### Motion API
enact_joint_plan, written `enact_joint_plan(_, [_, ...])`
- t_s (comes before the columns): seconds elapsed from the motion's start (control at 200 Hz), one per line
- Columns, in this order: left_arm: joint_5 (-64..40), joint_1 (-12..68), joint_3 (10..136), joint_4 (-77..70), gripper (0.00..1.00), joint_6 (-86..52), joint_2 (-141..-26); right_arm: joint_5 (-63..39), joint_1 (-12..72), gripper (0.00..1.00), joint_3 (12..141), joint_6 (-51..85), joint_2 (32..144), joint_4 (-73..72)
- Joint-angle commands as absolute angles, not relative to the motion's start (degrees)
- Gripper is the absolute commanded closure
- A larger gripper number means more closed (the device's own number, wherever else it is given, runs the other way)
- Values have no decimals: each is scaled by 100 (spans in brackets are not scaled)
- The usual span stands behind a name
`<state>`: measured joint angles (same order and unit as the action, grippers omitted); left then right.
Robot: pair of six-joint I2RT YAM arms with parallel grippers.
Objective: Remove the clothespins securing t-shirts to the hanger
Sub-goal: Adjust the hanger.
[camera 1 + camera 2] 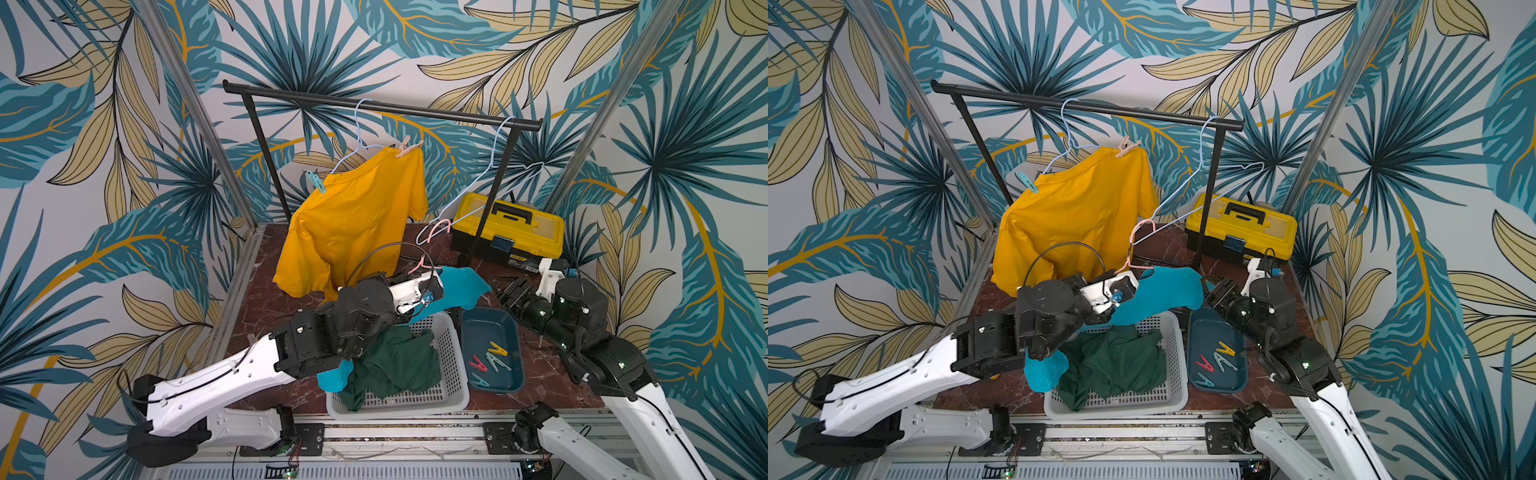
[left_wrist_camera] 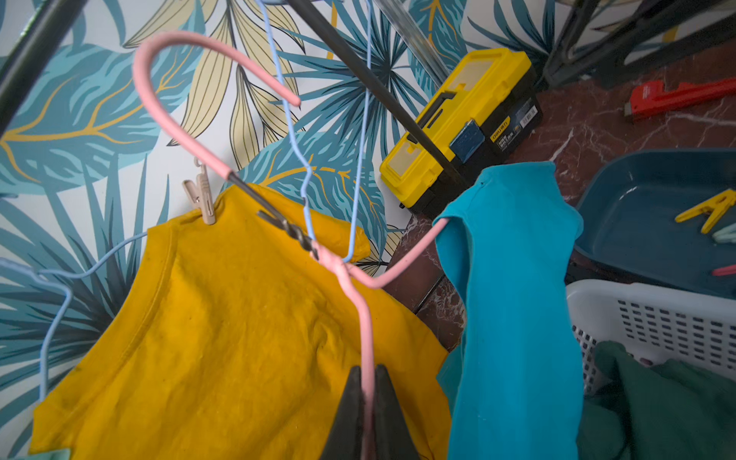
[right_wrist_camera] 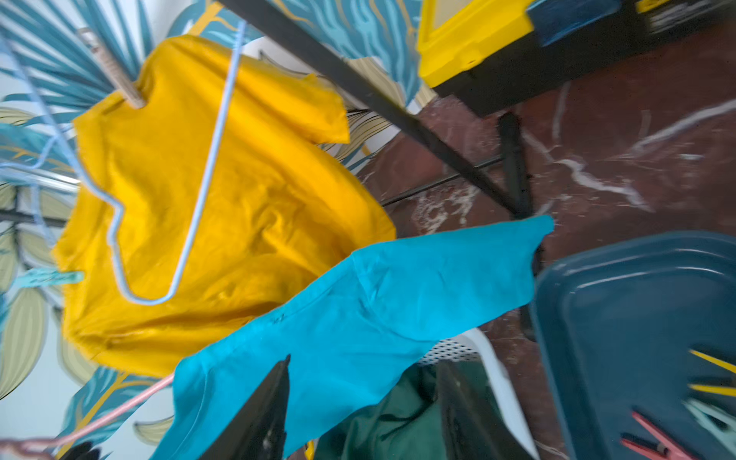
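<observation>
The pink hanger's arm (image 2: 363,323) is keeping my left gripper busy, so next my right gripper grabs the hanger's neck (image 2: 268,210) before my left gripper takes the turquoise t-shirt.
A golden yellow t-shirt (image 1: 353,232) hangs on a light-blue hanger from the black rack bar (image 1: 374,106). A teal clothespin (image 1: 316,181) and a tan clothespin (image 1: 407,147) pin its two shoulders. My left gripper (image 2: 368,372) is shut on the wire of a pink hanger (image 2: 360,302), off the bar. The turquoise t-shirt (image 1: 461,286) drapes from one arm of this hanger, and no pin shows on it. The dark green t-shirt (image 1: 399,361) lies in the white basket (image 1: 449,353). My right gripper (image 3: 364,362) is open just short of the turquoise cloth.
A dark blue tray (image 1: 490,328) beside the basket holds several loose clothespins (image 1: 492,359). A yellow toolbox (image 1: 507,228) stands at the back right behind the rack's leg. An empty light-blue hanger (image 1: 498,166) hangs on the bar. A red wrench (image 2: 677,97) lies on the table.
</observation>
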<state>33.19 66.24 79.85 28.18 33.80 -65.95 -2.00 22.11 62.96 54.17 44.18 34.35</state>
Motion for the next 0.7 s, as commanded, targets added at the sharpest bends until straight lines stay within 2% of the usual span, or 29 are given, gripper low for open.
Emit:
enact_joint_plan(0.0, [2305, 6455, 7923, 2733, 92, 2816, -6290, -1320, 2193, 40, 6585, 5260, 4644, 2574])
enact_joint_plan(0.235, [1526, 6147, 7871, 2895, 93, 2399, -6196, -2158, 2206, 40, 7194, 4991, 5123, 2114])
enact_joint_plan(0.531, [1116, 5998, 8025, 2985, 92, 2040, -6405, -2449, 2345, 41, 7541, 4419, 5469, 1909])
enact_joint_plan(0.696, [952, 5973, 8350, 3234, 92, 1984, -6668, -2331, 2747, 42, 7592, 4089, 5655, 1821])
